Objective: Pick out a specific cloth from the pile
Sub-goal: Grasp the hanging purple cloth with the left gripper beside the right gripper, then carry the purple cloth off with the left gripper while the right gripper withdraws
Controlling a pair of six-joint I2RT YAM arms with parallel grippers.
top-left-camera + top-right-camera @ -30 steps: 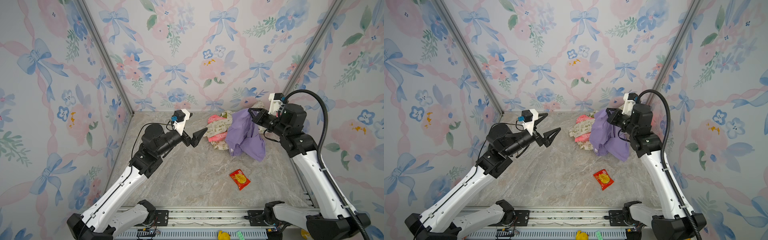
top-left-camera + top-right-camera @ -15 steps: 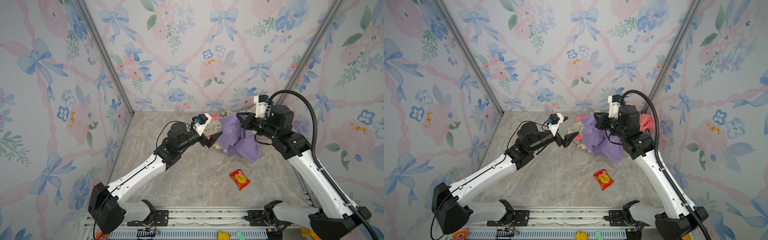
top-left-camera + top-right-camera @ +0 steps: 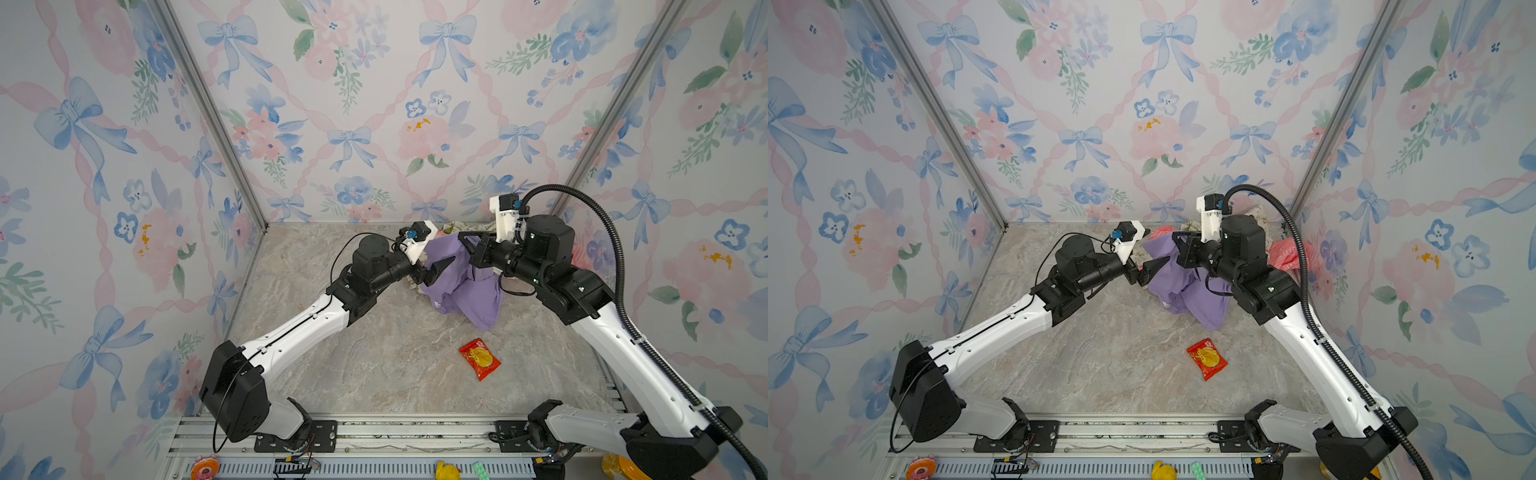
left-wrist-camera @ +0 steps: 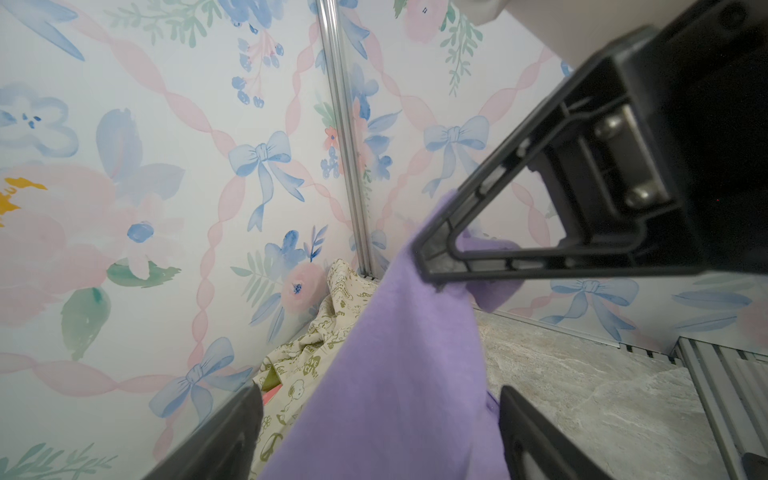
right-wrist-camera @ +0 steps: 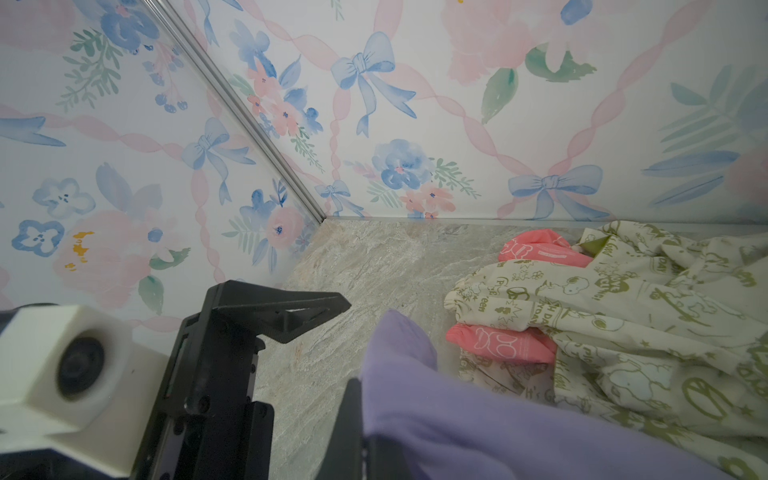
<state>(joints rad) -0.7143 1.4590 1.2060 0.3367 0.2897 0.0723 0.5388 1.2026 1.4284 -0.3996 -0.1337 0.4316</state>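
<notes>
The lavender cloth [image 3: 472,297] is in my right gripper beside the pile, far from the clear marble [image 3: 305,260], so next my left gripper takes over the cloth and puts it down on that marble.
The lavender cloth [image 3: 465,286] [image 3: 1187,291] hangs above the table from my right gripper [image 3: 462,240] [image 3: 1178,240], which is shut on its upper fold [image 5: 415,374]. My left gripper [image 3: 436,259] [image 3: 1148,255] stands open, its two fingers either side of the hanging cloth [image 4: 395,374] with a gap showing on one side. The pile [image 5: 602,316] of cream olive-print and coral-pink cloths lies in the back corner. In both top views the cloth and the right arm hide most of it.
A red snack packet [image 3: 480,359] [image 3: 1206,358] lies on the marble table in front of the cloth. Floral walls close in the back and both sides. A metal rail [image 3: 374,432] runs along the front edge.
My right gripper has carried the lavender cloth left, away from the pile. My left gripper has reached right, now straddles the cloth, and its jaws have narrowed slightly.
</notes>
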